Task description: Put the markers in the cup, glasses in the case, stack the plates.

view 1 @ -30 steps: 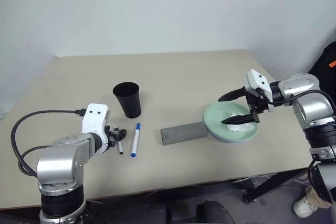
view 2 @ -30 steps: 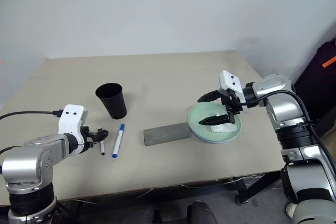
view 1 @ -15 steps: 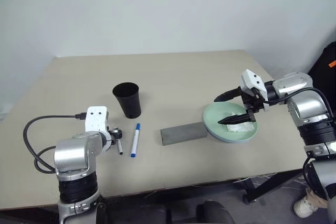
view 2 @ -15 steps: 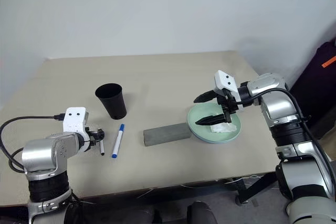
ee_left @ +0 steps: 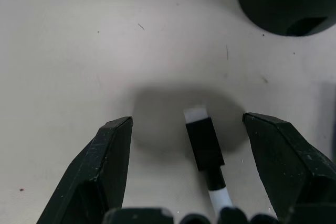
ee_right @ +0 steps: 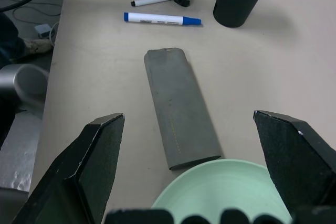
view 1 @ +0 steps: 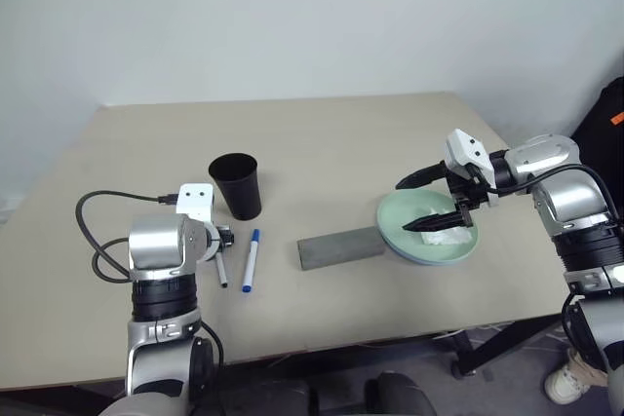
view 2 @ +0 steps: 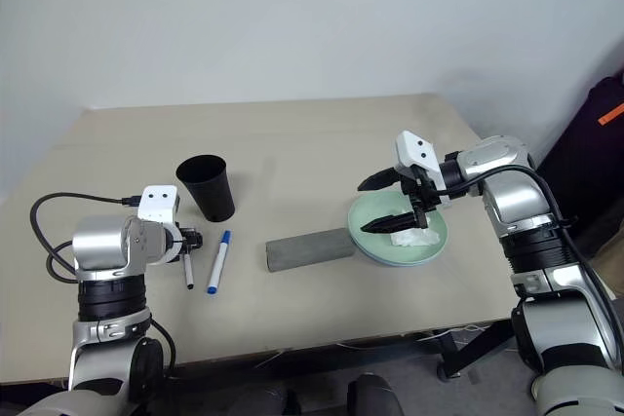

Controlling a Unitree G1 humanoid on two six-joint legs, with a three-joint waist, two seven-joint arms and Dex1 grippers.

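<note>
My gripper is to drop the short black-capped marker point(view 1: 221, 270) into the black cup point(view 1: 237, 186), which stands tall beside it. The marker will sink to about the cup's rim when I drop it in.
A short black-capped marker point(view 1: 220, 270) and a longer blue-capped marker point(view 1: 251, 259) lie side by side on the table, just in front of the upright black cup point(view 1: 236, 185). My left gripper point(view 1: 223, 239) points down over the black-capped marker's cap point(ee_left: 203, 142), open, with one finger on each side of it and not touching. The closed grey case point(view 1: 341, 246) lies mid-table. To its right a mint green plate point(view 1: 398, 221) holds a crumpled white tissue point(view 1: 447, 236). Above that plate my right gripper point(view 1: 405, 207) hovers open and empty. The glasses are out of view.
The beige table point(view 1: 322, 143) reaches back to a white wall. A black cable point(view 1: 97, 241) loops off my left wrist. Beyond the table's right edge stands something dark point(view 1: 606, 119).
My left arm has swung inward, and its gripper has moved forward and down over the black-capped marker. The right gripper has shifted slightly left over the plate.
</note>
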